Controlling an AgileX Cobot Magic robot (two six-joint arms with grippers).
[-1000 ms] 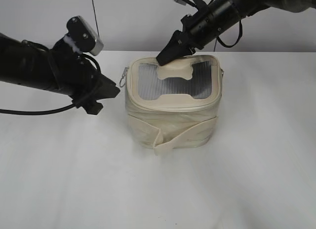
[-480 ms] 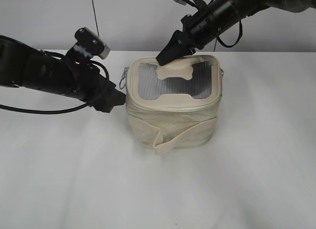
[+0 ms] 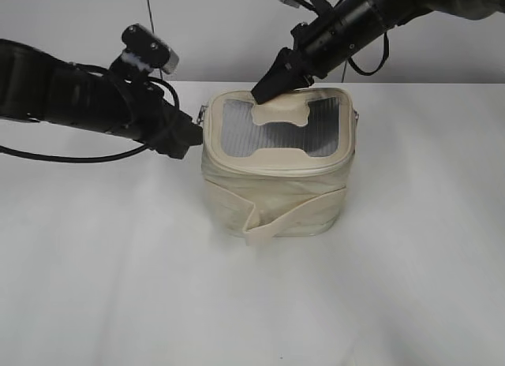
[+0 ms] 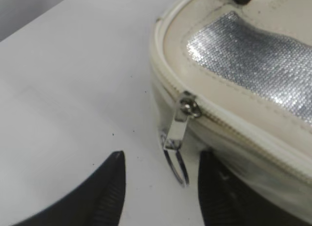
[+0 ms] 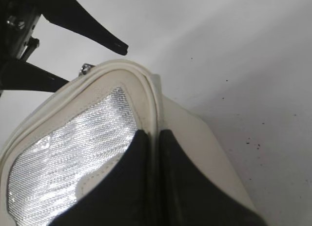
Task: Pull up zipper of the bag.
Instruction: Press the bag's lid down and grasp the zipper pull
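The silver slider (image 3: 202, 114) will follow the zipper round to the front middle when I pull the ring, because the zipper curves along the lid's front edge (image 3: 276, 173).
The cream bag (image 3: 276, 192) stands mid-table, its lid with the grey mesh window (image 3: 245, 129) facing up and forward. The zipper (image 4: 234, 131) runs round the lid edge; a silver slider (image 4: 189, 108) with a ring pull (image 4: 175, 162) hangs at the bag's left corner. My left gripper (image 4: 161, 187) is open, its two fingers either side of the ring pull; in the exterior view it (image 3: 189, 137) is at the bag's left edge. My right gripper (image 5: 155, 138) is shut on the bag's rear lid edge (image 5: 148, 97); it also shows in the exterior view (image 3: 264, 90).
The white table (image 3: 118, 263) surrounds the bag. A cream strap (image 3: 292, 216) crosses the bag's front. A second ring pull (image 3: 357, 115) shows at the bag's right corner. A thin black cable (image 3: 150, 19) hangs behind the left arm.
My left gripper has moved right and up to the bag's left corner, bringing its open fingers around the ring pull. The right gripper has stayed clamped on the rear lid edge.
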